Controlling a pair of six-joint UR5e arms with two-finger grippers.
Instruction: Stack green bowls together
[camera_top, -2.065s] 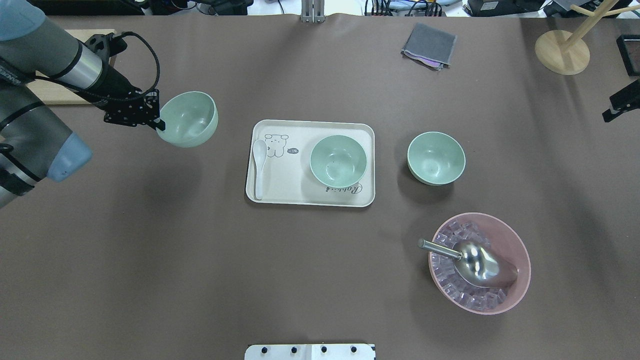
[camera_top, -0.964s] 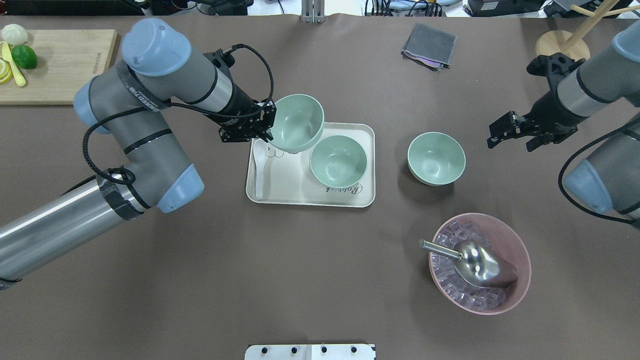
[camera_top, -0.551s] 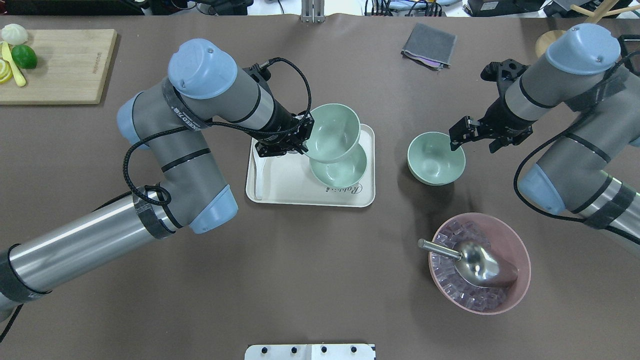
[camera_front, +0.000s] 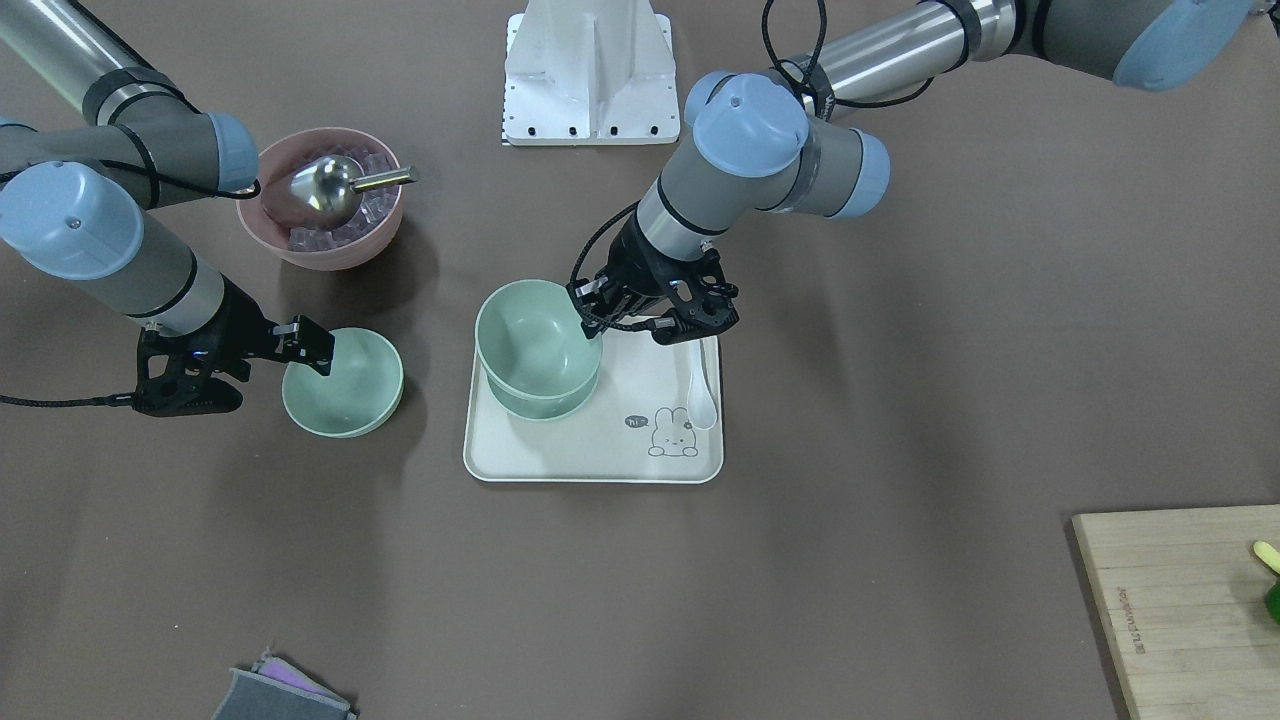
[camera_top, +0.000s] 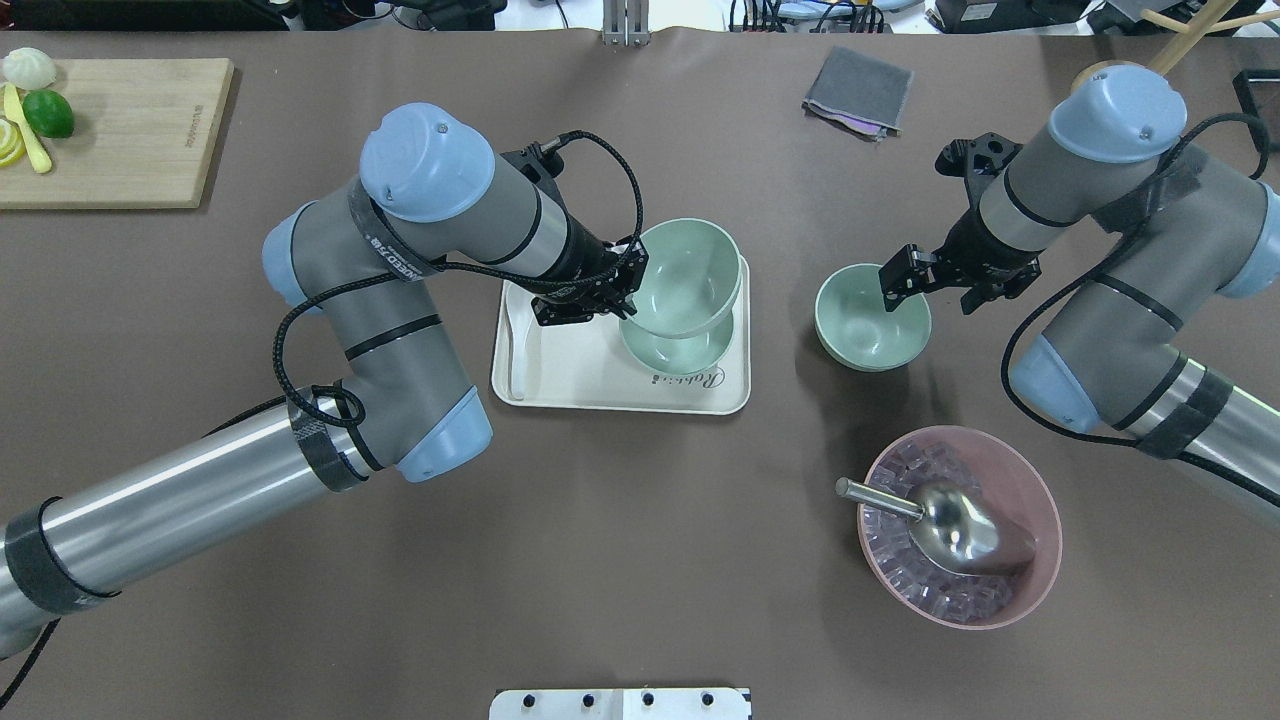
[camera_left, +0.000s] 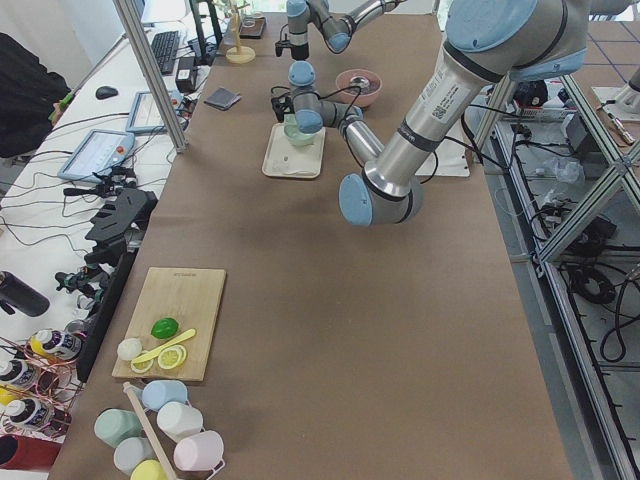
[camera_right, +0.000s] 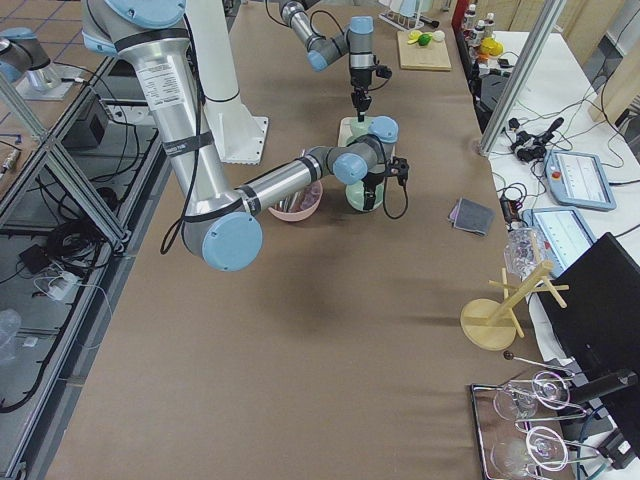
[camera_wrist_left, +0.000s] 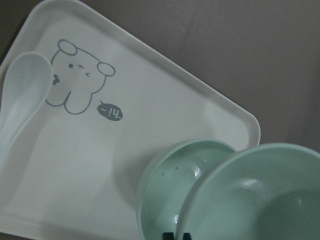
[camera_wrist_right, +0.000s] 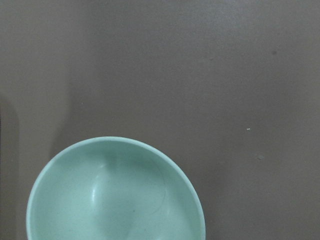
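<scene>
I expect the third green bowl (camera_front: 343, 383) to tip too when I carry it, because the green bowl in my left gripper (camera_front: 536, 341) hangs tilted from its rim.
One green bowl (camera_top: 690, 275) hangs tilted in my left gripper (camera_top: 630, 290), which is shut on its rim. It is directly over a second green bowl (camera_top: 672, 350) that stands on the cream tray (camera_top: 570, 385). I cannot tell whether the two touch. In the left wrist view the held bowl (camera_wrist_left: 270, 200) overlaps the tray bowl (camera_wrist_left: 167, 190). The third green bowl (camera_top: 862, 325) stands on the table right of the tray. My right gripper (camera_top: 930, 292) is open and astride that bowl's right rim. That bowl also fills the lower left of the right wrist view (camera_wrist_right: 115, 195).
A white spoon (camera_front: 703, 390) lies on the tray beside the bowls. A pink bowl (camera_top: 1050, 520) with a metal scoop and clear cubes stands at the front right. A grey cloth (camera_top: 858, 90) lies at the back. A cutting board (camera_top: 120, 140) with fruit is at the back left.
My left arm carried its bowl from the left of the table to above the tray bowl. My right arm came in from the right and reached the third bowl's rim.
</scene>
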